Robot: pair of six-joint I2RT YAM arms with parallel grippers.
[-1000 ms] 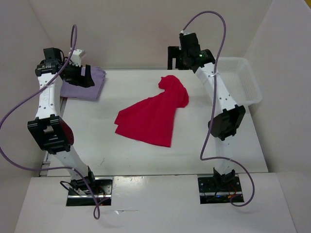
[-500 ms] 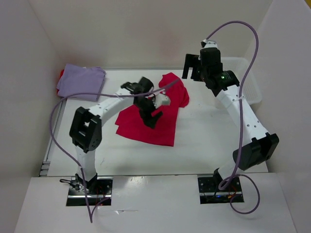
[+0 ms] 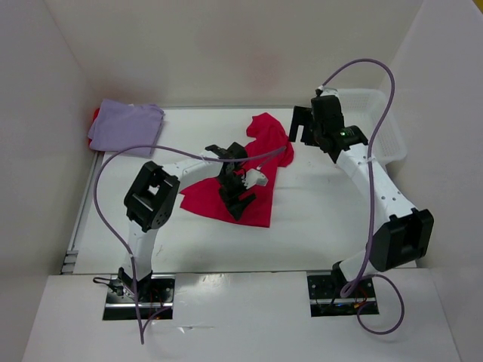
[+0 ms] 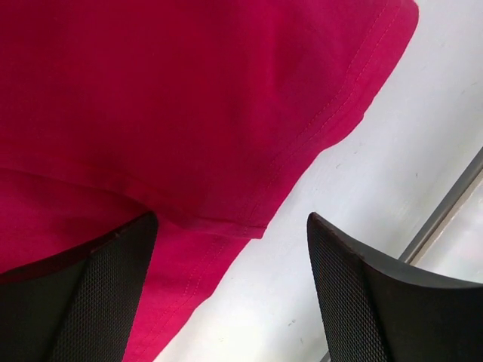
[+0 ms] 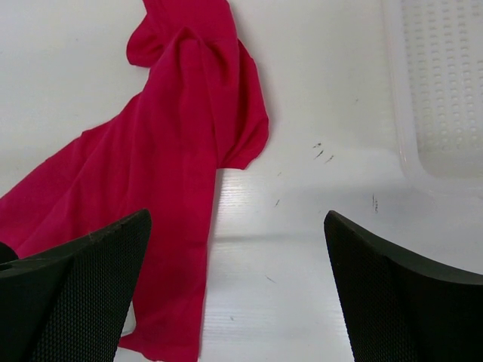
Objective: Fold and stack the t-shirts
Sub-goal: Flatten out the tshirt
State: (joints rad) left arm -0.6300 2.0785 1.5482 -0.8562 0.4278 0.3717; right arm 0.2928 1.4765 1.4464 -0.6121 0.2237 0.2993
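Next, my left gripper lifts the t-shirt's hem corner (image 4: 255, 231) and stretches the t-shirt against my right gripper before folding, because the crimson t-shirt's far end (image 3: 268, 133) is bunched up.
A pinkish crimson t-shirt (image 3: 260, 154) lies crumpled and unfolded in the middle of the table. My left gripper (image 3: 235, 200) is open low over its near hem. In the left wrist view the hem corner (image 4: 226, 151) lies between the open fingers (image 4: 230, 226), and nothing is gripped. My right gripper (image 3: 299, 127) is open and empty above the table beside the shirt's far right end (image 5: 181, 136). A folded lavender t-shirt (image 3: 126, 127) lies at the back left. A sliver of bright red cloth (image 3: 96, 115) shows under its left edge.
A white plastic bin (image 3: 385, 124) stands at the back right and also shows in the right wrist view (image 5: 438, 90). White walls enclose the table on the left, back and right. The table's near edge has a metal rail (image 4: 445, 211).
My left arm has swung from the lavender shirt at the back left to the crimson shirt's near hem. My right arm has shifted right and down toward the table.
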